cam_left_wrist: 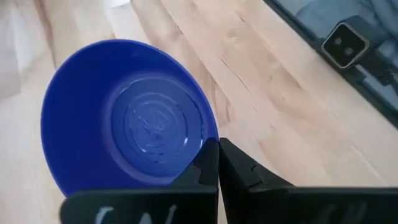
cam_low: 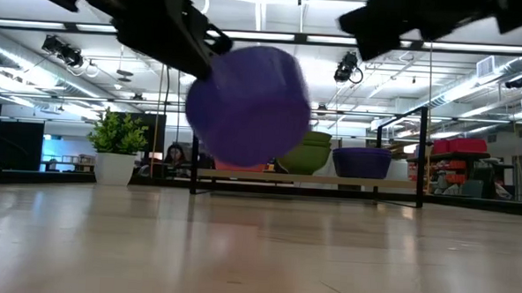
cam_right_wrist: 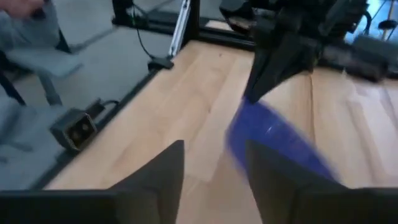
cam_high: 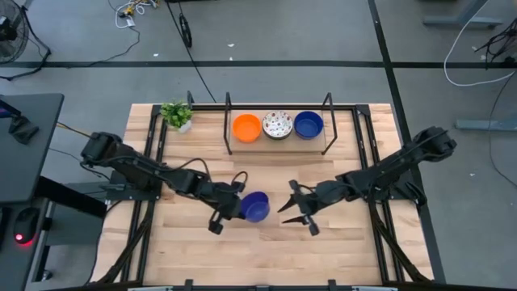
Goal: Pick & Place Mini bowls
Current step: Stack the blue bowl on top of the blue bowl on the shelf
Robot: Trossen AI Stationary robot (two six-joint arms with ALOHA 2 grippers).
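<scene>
The shelf's blue bowl stands on my right gripper's side, so that gripper should take the tilted bowl's free rim from my left gripper before I stack.
My left gripper is shut on a solid blue mini bowl over the middle of the table. In the low view this bowl is lifted clear and tilted. My right gripper stands open just to the bowl's right and touches nothing; its wrist view shows the bowl beyond its spread fingers. Three more mini bowls rest on their bases on a rack shelf at the far edge: orange, white speckled and blue. My left gripper pinches the blue bowl's rim with one finger inside the bowl and one outside. It comes from the table's left. The bowl is lifted clear of the table and tilted, its opening turned toward the gripper.
A black metal rack with a wooden shelf stands along the far edge. A small potted green plant sits at the far left corner. Bare wooden table top lies near the front edge.
</scene>
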